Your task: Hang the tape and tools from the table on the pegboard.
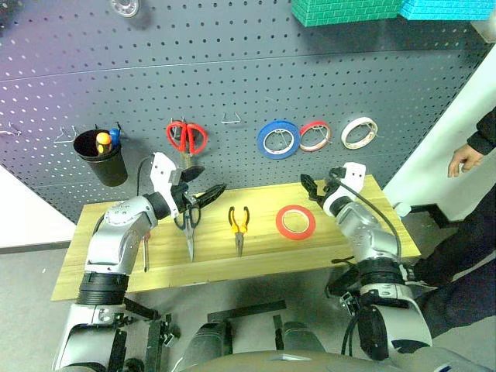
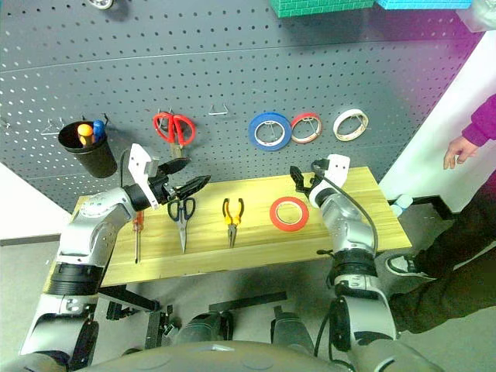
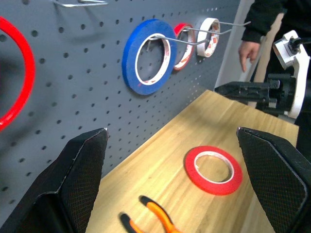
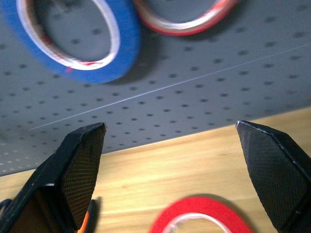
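My right gripper aims past the flat orange-red tape at the pegboard (image 4: 170, 116), so I should draw back, tip down and straddle the tape's rim (image 1: 310, 226) with one finger inside.
The orange-red tape (image 1: 295, 222) lies flat on the light wooden table (image 1: 379, 201), right of centre. Left of it lie the yellow-handled pliers (image 1: 239, 223), then the dark-handled scissors (image 1: 189, 226), and the red-handled screwdriver (image 1: 145, 252) near the left end. My left gripper (image 1: 203, 183) hovers open above the scissors' handles, pointing right with nothing between its fingers. Open and empty too, my right gripper (image 1: 318, 183) hangs over the table's back edge, just beyond the tape. The dark grey pegboard (image 1: 232, 70) rises behind the table.
On the pegboard hang red-handled scissors (image 1: 186, 136), a blue roll (image 1: 279, 139), a red roll (image 1: 315, 136), a white roll (image 1: 359, 132) and a black cup (image 1: 101, 161). A bare wire hook (image 1: 231, 118) sits between scissors and blue roll. A person's hand (image 1: 465, 159) shows at far right.
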Controlling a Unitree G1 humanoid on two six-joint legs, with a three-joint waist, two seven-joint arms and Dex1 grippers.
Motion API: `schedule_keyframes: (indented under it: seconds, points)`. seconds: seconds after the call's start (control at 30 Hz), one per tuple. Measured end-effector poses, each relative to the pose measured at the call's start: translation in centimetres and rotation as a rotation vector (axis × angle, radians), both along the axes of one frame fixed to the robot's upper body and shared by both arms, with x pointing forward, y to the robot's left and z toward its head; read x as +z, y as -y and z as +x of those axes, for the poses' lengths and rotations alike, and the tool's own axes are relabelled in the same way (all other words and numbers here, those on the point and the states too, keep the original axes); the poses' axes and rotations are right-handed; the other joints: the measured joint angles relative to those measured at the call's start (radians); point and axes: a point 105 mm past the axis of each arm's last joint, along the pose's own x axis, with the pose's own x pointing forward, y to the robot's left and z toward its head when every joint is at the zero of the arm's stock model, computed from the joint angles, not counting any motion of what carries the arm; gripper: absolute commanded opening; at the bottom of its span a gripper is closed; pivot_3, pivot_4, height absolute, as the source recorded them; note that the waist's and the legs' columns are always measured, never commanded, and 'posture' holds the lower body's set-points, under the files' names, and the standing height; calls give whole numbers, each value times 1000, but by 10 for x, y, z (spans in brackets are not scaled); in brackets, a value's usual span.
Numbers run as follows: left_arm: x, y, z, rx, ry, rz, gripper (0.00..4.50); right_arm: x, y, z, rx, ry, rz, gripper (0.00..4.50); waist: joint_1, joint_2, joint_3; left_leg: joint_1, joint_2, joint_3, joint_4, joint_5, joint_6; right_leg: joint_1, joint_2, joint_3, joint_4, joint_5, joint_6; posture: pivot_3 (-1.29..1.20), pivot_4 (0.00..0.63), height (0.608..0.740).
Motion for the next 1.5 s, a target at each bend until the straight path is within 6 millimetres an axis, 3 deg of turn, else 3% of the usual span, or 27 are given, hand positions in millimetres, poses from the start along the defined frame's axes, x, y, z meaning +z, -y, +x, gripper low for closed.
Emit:
schedule_keyframes:
  seconds: [0.23,0.5,0.7,0.9,1.2,1.5]
  points:
    - [3,-13,0,14,6,35,4434,0,3,-1,124,23,-252,4500,3,0,0,0,0,1,0,0,0,0,1,0,0,0,0,-85,66,740]
    - [7,-27,-8,-19,-20,75,4434,-30,-16,-23,379,-61,-339,4500,3,0,1,0,1,1,0,0,0,0,1,1,0,0,0,-59,89,740]
    - [12,-36,-24,-67,-70,74,4434,-37,-18,-21,361,-84,-353,4500,6,0,2,0,1,1,0,0,0,0,0,1,0,0,0,-47,103,740]
    - [2,-33,-34,-87,-137,54,4434,-33,-8,-5,228,-39,-411,4500,8,0,5,0,1,1,-1,0,0,0,0,1,-1,0,0,-55,114,740]
    - [5,-29,-27,-80,-123,62,4434,-42,-7,-3,152,-62,-392,4500,6,0,6,0,1,1,-1,0,0,0,0,1,-1,0,0,-70,92,740]
    - [-6,5,-16,-172,-121,117,4434,-41,-12,7,140,-55,-446,4500,2,0,6,0,1,2,-2,0,0,0,0,1,-1,0,0,-91,102,740]
